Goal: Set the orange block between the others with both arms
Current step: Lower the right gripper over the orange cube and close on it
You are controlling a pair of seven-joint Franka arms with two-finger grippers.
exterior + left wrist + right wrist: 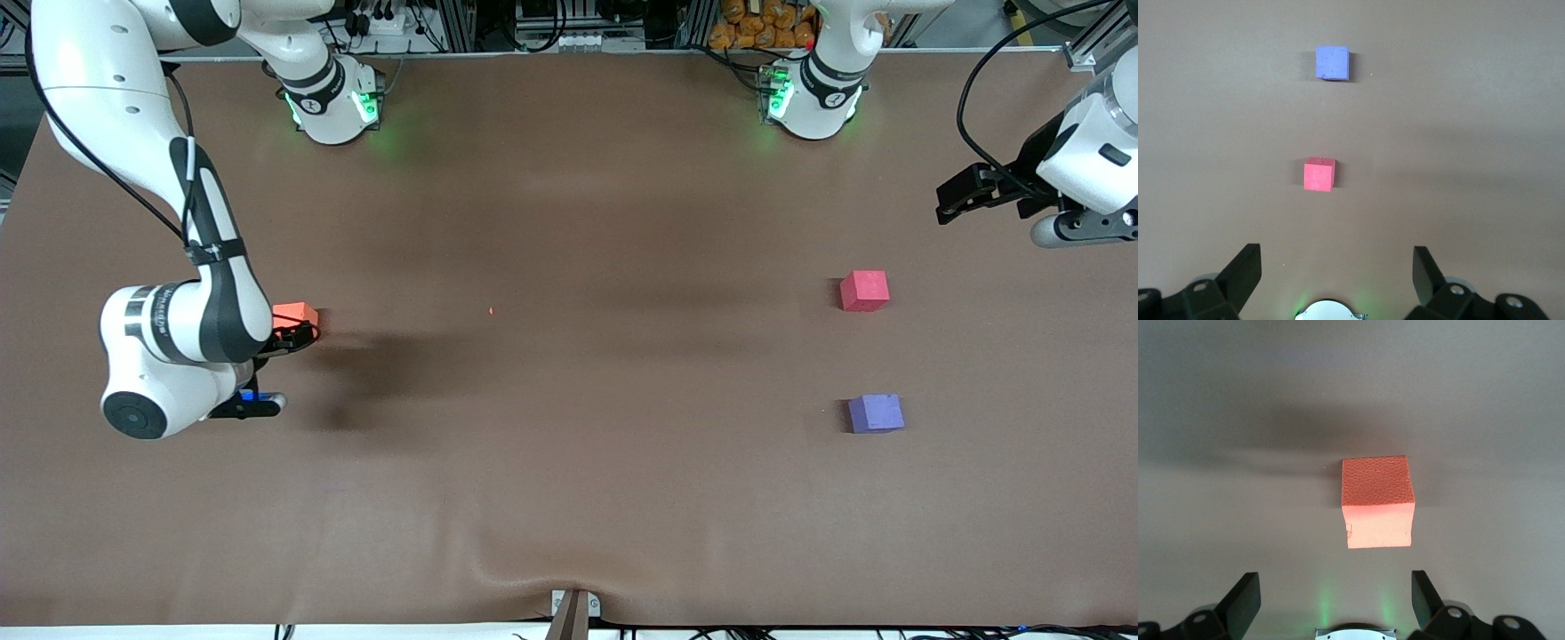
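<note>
My right gripper should move over to straddle the orange block [1378, 501] before closing, because the orange block [295, 315] lies ahead of its open fingers and off their middle.
The orange block [295, 314] [1377, 500] lies on the brown table toward the right arm's end. My right gripper [298, 338] [1335, 597] hangs low just beside it, open, with the block ahead of its fingertips and not between them. The others lie toward the left arm's end: a red-pink cube [864, 291] [1319, 174] and a purple-blue cube [876, 413] [1332, 63], the purple-blue one nearer the front camera, with a bare gap between them. My left gripper [956, 200] [1337, 267] is open and empty, up over bare table at that end, apart from both cubes.
The brown table cover [569, 444] has a raised wrinkle [533, 560] near the front edge, above a small clamp [573, 609]. The two green-lit arm bases [333, 107] [809, 98] stand along the back edge. Racks and cables sit past that edge.
</note>
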